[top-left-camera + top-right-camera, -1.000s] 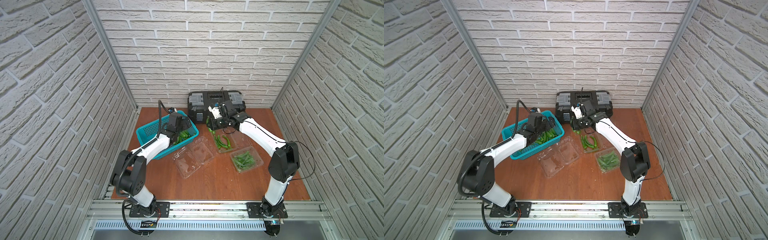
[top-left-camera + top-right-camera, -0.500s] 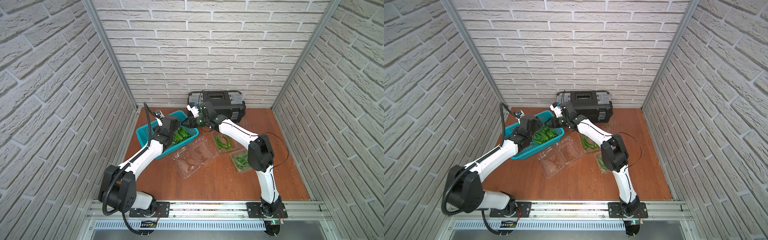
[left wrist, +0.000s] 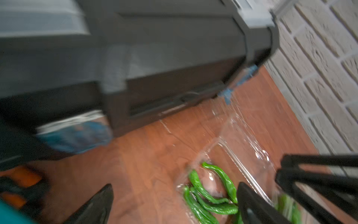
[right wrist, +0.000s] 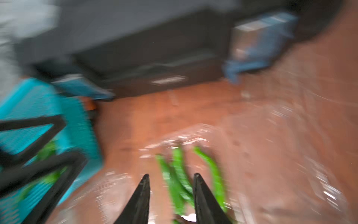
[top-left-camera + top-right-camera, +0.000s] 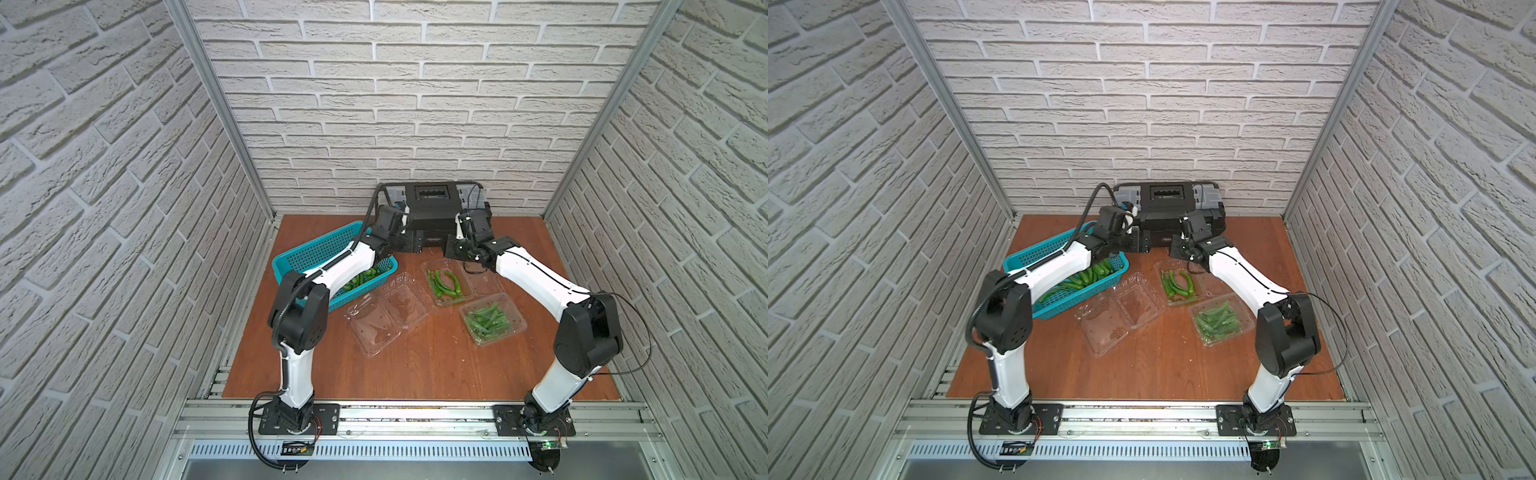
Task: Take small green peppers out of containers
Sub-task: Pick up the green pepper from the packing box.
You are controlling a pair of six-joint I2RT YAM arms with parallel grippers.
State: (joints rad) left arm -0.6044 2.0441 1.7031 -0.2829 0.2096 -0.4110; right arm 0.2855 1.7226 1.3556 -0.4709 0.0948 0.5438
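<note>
My right gripper should come back and shift the few-pepper container [image 5: 447, 282] square, closer to the basket, before it takes peppers. The container lies crooked and away from the teal basket.
Three clear containers lie on the wooden table. One is open and empty [image 5: 388, 311]. Another is open [image 5: 478, 277] and holds a few small green peppers [image 5: 444, 283] [image 5: 1177, 284]. A third [image 5: 513, 332] is packed with peppers [image 5: 488, 320]. My left gripper [image 5: 409, 245] [image 3: 174, 192] hangs wide open and empty in front of the toolbox. Facing it, my right gripper [image 5: 455, 249] [image 4: 171, 175] is above the far edge of the few-pepper container, jaws partly apart, nothing between them. That view is blurred.
A teal perforated basket [image 5: 307, 253] at the left holds more peppers [image 5: 1084, 278]; my left arm crosses over it. A black toolbox [image 5: 432, 203] stands against the back wall just behind both grippers. Brick walls close in both sides.
My right gripper swung left to the basket, its jaws parted, and it has come back right over the few-pepper container. My left gripper moved right from the basket towards the toolbox.
</note>
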